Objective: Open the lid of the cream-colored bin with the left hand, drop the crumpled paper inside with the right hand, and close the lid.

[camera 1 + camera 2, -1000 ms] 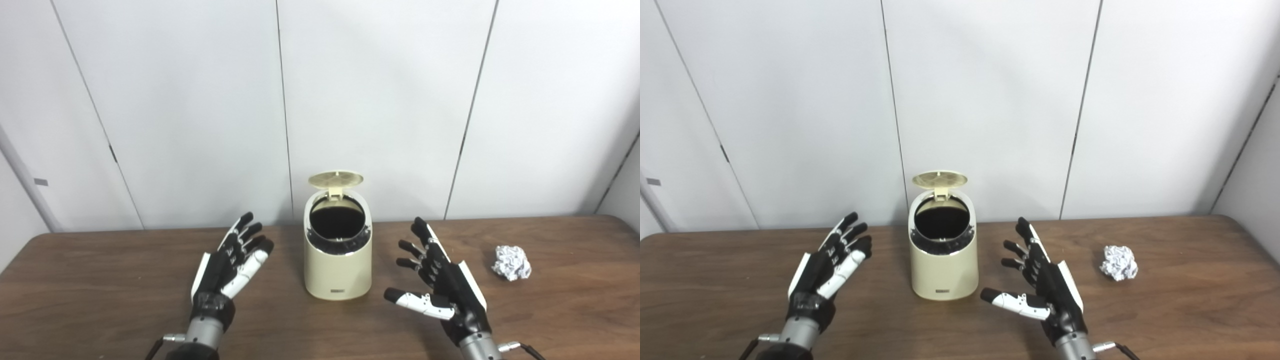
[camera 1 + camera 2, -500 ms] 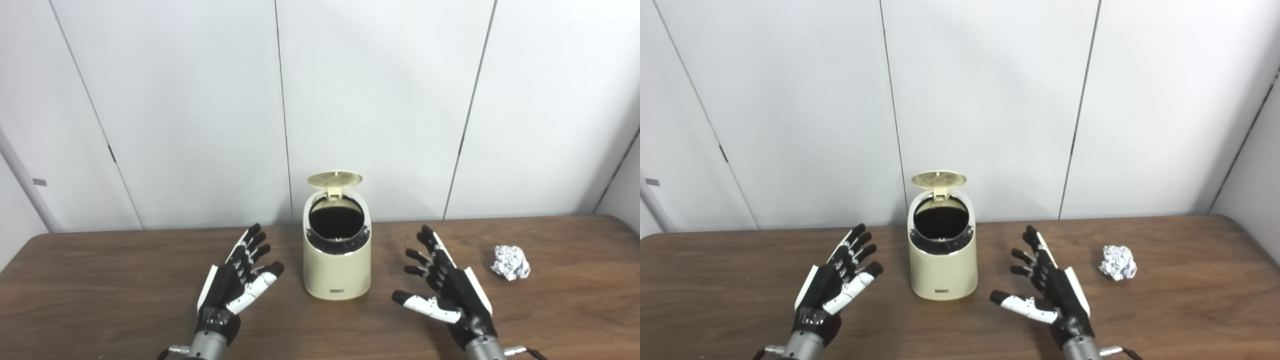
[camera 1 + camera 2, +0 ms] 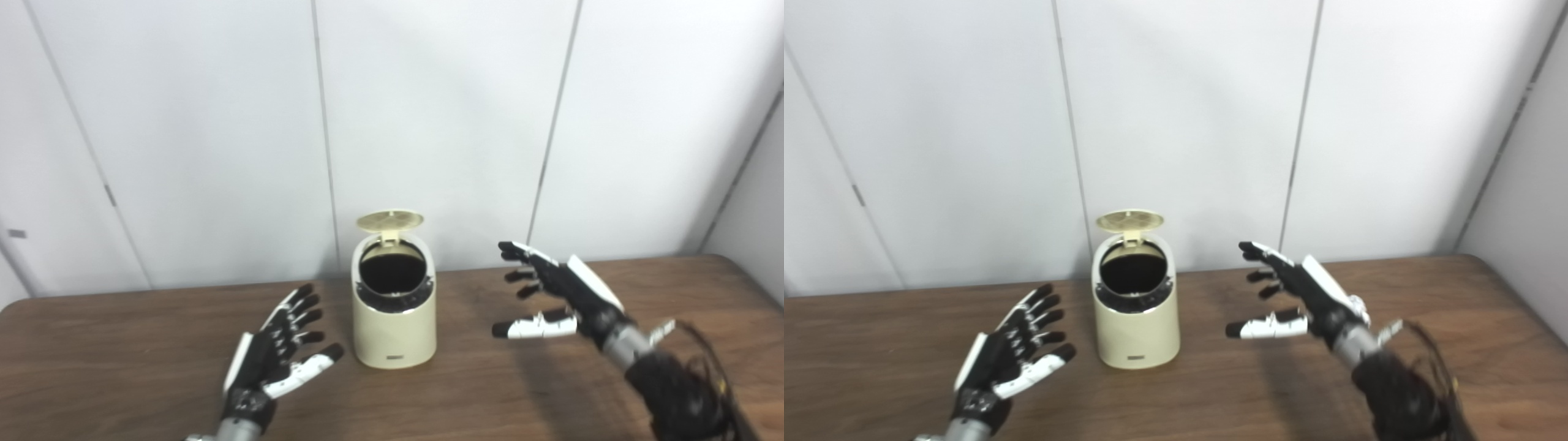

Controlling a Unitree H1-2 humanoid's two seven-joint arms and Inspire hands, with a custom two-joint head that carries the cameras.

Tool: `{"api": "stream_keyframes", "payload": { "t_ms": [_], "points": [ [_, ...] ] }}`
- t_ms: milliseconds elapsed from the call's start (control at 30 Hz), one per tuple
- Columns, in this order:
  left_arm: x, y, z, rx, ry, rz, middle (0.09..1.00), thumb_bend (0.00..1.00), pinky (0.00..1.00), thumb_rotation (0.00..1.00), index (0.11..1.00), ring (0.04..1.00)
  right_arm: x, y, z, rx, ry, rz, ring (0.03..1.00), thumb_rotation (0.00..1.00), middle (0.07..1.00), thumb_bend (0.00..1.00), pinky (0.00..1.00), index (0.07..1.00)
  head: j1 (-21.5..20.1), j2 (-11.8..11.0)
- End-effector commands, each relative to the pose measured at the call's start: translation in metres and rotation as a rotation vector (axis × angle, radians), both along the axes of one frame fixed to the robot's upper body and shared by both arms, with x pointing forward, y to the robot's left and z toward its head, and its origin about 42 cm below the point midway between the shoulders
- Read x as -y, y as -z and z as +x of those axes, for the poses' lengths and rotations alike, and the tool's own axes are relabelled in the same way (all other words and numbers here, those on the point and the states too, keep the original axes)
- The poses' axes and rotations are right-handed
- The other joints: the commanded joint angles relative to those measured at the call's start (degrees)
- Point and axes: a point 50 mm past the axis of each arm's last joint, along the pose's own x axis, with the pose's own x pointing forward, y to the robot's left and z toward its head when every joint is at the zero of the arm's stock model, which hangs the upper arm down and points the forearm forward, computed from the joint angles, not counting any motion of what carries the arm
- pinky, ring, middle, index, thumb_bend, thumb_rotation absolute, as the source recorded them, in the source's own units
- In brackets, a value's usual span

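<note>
The bin's dark inside [image 3: 393, 274] looks deep and clear below the bin's rim, so the cream-colored bin [image 3: 395, 332] will swallow the crumpled paper out of sight when I drop it.
The cream-colored bin [image 3: 395, 334] stands at the middle of the brown table [image 3: 122, 349], its round lid [image 3: 390, 220] tipped up at the back and the dark inside showing. My left hand [image 3: 275, 358] is held open above the table to the left of the bin, palm facing the bin. Raised above the table to the right of the bin, my right hand [image 3: 560, 294] is open with fingers spread and holds nothing. A bit of crumpled paper shows behind my right wrist in color 1; my right wrist and arm [image 3: 1396, 386] cover the rest of it.
White wall panels [image 3: 429, 122] close off the table's far edge right behind the bin. The table's right corner [image 3: 735, 269] is in view.
My right hand has risen off the table and swung right, now covering the paper. The left hand has slipped a little toward me. The whole picture has shifted, so the camera moved.
</note>
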Motion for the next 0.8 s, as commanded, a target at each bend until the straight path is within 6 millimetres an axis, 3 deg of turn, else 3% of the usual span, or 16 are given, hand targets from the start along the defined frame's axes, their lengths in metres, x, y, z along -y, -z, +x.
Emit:
{"api": "stream_keyframes", "payload": {
  "t_ms": [0, 133, 200, 400, 600, 767],
  "points": [
    [-0.003, -0.013, 0.006, 0.065, 0.005, 0.001, 0.905, 0.85, 0.75, 0.21, 0.954, 0.864, 0.004, -0.028, 0.006, 0.055, -0.003, -0.064, 0.836, 0.22, 0.906, 0.87, 0.69, 0.857, -0.4, 0.0],
    [-0.009, -0.012, 0.007, 0.058, 0.010, 0.013, 0.919, 0.82, 0.77, 0.19, 0.960, 0.878, 0.021, -0.050, 0.016, 0.033, 0.019, -0.163, 0.875, 0.17, 0.921, 0.87, 0.74, 0.858, -3.2, -0.5],
    [-0.011, -0.011, 0.008, 0.056, 0.012, 0.012, 0.921, 0.82, 0.77, 0.19, 0.964, 0.883, 0.024, -0.062, 0.018, 0.014, 0.039, -0.227, 0.875, 0.20, 0.929, 0.87, 0.74, 0.868, -4.4, -0.8],
    [-0.018, -0.011, 0.010, 0.052, 0.013, 0.010, 0.935, 0.79, 0.79, 0.16, 0.979, 0.901, 0.031, -0.092, 0.028, -0.047, 0.050, -0.399, 0.890, 0.14, 0.925, 0.86, 0.80, 0.867, -8.5, -1.4],
    [-0.021, -0.014, 0.011, 0.057, -0.007, 0.033, 0.920, 0.76, 0.77, 0.13, 0.970, 0.883, 0.036, -0.101, 0.039, -0.121, 0.062, -0.504, 0.930, 0.13, 0.971, 0.85, 0.82, 0.884, -10.4, -1.6],
    [-0.023, -0.015, 0.011, 0.064, -0.021, 0.025, 0.926, 0.74, 0.76, 0.12, 0.976, 0.883, 0.042, -0.098, 0.050, -0.173, 0.091, -0.531, 0.985, 0.14, 0.976, 0.84, 0.90, 0.883, -11.8, -1.7]
  ]
}}
